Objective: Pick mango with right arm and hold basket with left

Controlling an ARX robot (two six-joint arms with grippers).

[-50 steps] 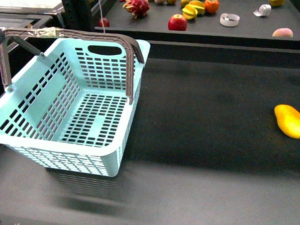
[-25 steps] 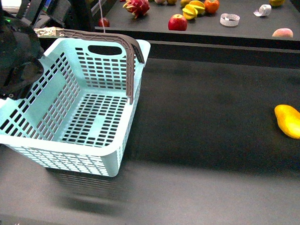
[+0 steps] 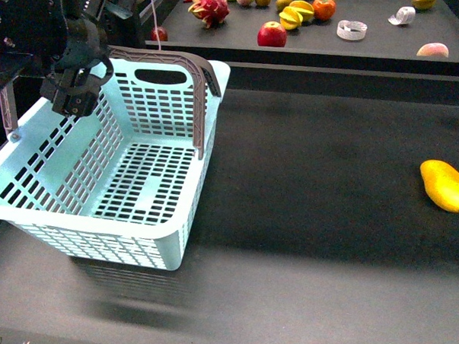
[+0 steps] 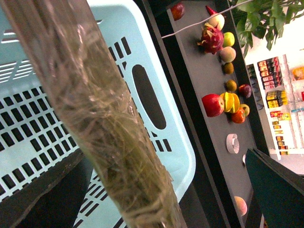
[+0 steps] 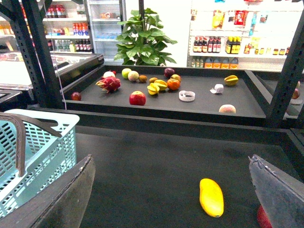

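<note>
The grey-brown handles lean toward each other as they rise from their lower ends, so they will come together above the open basket when the robot holds them.
The turquoise basket stands at the left of the black table, empty, with both grey-brown handles raised. My left gripper hangs open over the basket's back left corner. In the left wrist view the tape-wrapped handle runs between the open jaws of the left gripper, which are not closed on it. The yellow-orange mango lies alone at the far right. In the right wrist view it lies ahead between the open fingers of my right gripper, well short of them. The right arm is out of the front view.
A raised black shelf behind the table holds a red apple, star fruits, a dragon fruit and other fruit. Black frame posts stand at the shelf's sides. Something red sits by the right finger.
My left arm has swung in from the left edge and up to the basket's back left corner, at the handle. The basket and the mango have not moved.
</note>
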